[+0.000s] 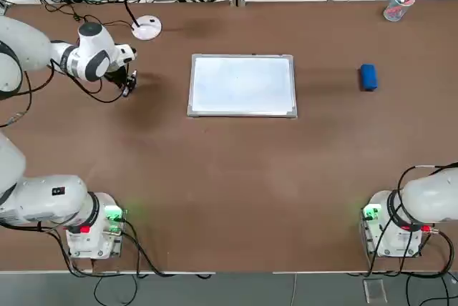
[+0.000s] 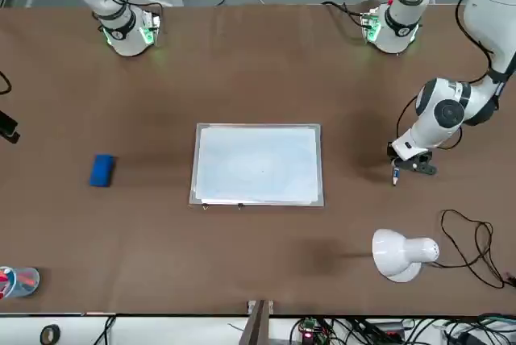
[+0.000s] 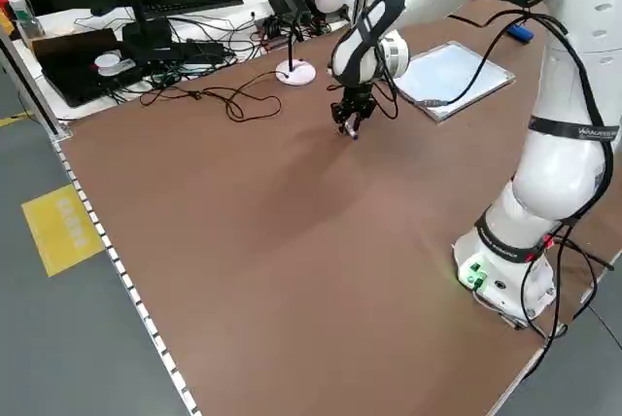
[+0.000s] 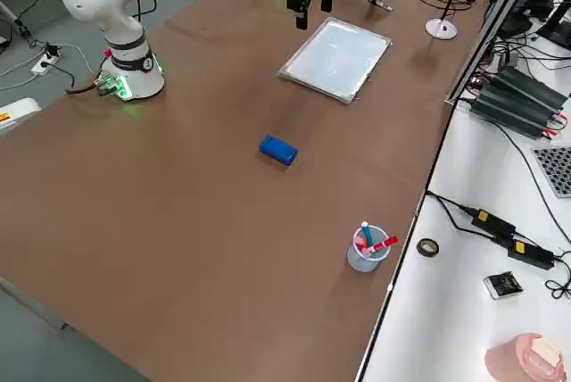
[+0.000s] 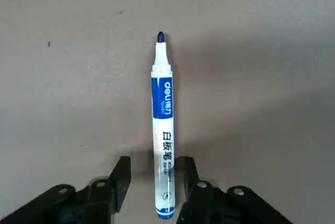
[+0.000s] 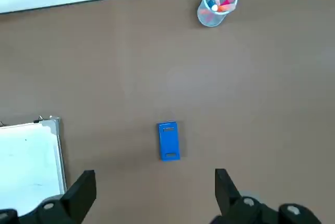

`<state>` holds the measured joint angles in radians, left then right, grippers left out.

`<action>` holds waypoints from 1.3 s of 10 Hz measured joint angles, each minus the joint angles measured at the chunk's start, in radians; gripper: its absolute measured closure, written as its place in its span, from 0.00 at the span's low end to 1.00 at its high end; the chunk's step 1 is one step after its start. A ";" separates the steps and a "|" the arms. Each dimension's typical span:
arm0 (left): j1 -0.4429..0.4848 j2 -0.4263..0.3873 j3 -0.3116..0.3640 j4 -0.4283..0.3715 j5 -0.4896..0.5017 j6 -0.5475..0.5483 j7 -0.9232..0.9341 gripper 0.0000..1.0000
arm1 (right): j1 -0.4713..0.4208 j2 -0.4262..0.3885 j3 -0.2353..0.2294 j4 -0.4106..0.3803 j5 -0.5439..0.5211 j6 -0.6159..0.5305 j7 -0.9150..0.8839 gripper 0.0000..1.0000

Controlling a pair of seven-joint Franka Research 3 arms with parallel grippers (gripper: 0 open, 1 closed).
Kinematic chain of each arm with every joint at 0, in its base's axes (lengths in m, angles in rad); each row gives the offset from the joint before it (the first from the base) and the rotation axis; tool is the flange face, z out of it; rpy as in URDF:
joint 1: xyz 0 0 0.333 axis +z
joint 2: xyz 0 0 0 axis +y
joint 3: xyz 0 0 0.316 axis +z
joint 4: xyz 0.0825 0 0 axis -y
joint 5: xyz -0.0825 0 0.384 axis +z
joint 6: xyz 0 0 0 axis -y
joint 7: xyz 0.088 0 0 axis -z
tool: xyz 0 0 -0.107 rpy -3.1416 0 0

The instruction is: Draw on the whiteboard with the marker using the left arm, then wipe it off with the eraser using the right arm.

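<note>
I expect the marker [image 5: 163, 130] to leave a thin blue line when I drag it across the whiteboard, because the dark blue tip [image 5: 160, 37] sticks out uncovered.
The marker [image 5: 162, 130], a slim white pen with a blue label and dark blue tip, lies flat on the brown table, left of the whiteboard [image 1: 242, 84]. My left gripper [image 5: 153, 164] is down at the table over its rear end, one finger on each side. The fingers stand close to the barrel with a gap still showing, so the gripper is open. From the front, the left gripper [image 2: 397, 169] hangs low at the far right. The blue eraser [image 1: 368, 76] lies right of the board. Raised high above the eraser [image 6: 168, 140], my right gripper [image 6: 154, 182] is open and empty.
A white lamp [image 1: 147, 27] with a black cord stands behind the left gripper. A clear cup [image 1: 397, 6] holding red and pink pens sits at the far right corner. Cables and equipment line the bench beyond the table's far edge.
</note>
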<state>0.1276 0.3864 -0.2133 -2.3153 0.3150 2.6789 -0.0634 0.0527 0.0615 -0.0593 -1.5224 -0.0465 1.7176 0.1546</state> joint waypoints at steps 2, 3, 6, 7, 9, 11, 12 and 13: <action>0.000 0.005 0.000 -0.001 0.000 0.001 0.000 0.58 | 0.000 0.000 -0.001 0.000 0.000 0.002 0.003 0.00; 0.000 0.005 0.000 -0.001 0.000 0.002 0.000 0.59 | 0.000 0.000 -0.001 0.000 0.000 0.002 0.004 0.00; 0.000 0.004 -0.011 -0.001 -0.001 0.002 -0.010 0.82 | 0.000 0.000 -0.001 0.000 0.000 0.002 0.006 0.00; 0.001 0.004 -0.011 -0.002 -0.001 0.003 -0.014 0.82 | 0.000 0.000 0.000 0.000 0.000 0.002 0.006 0.00; 0.003 0.003 -0.012 0.002 -0.001 0.008 -0.022 0.82 | 0.000 0.000 0.000 -0.001 0.000 0.002 0.007 0.00; 0.008 -0.005 -0.032 0.018 -0.019 0.003 -0.050 0.82 | 0.000 0.000 0.001 -0.001 0.000 0.002 0.007 0.00; 0.009 -0.014 -0.060 0.038 -0.065 -0.032 -0.066 0.82 | 0.000 0.000 0.001 -0.001 0.000 0.002 0.007 0.00; 0.009 -0.025 -0.097 0.068 -0.135 -0.099 -0.079 0.82 | 0.000 0.000 0.001 -0.001 0.000 0.002 0.007 0.00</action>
<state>0.1365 0.3609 -0.3099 -2.2468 0.1803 2.5801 -0.1426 0.0529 0.0620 -0.0584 -1.5232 -0.0465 1.7196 0.1613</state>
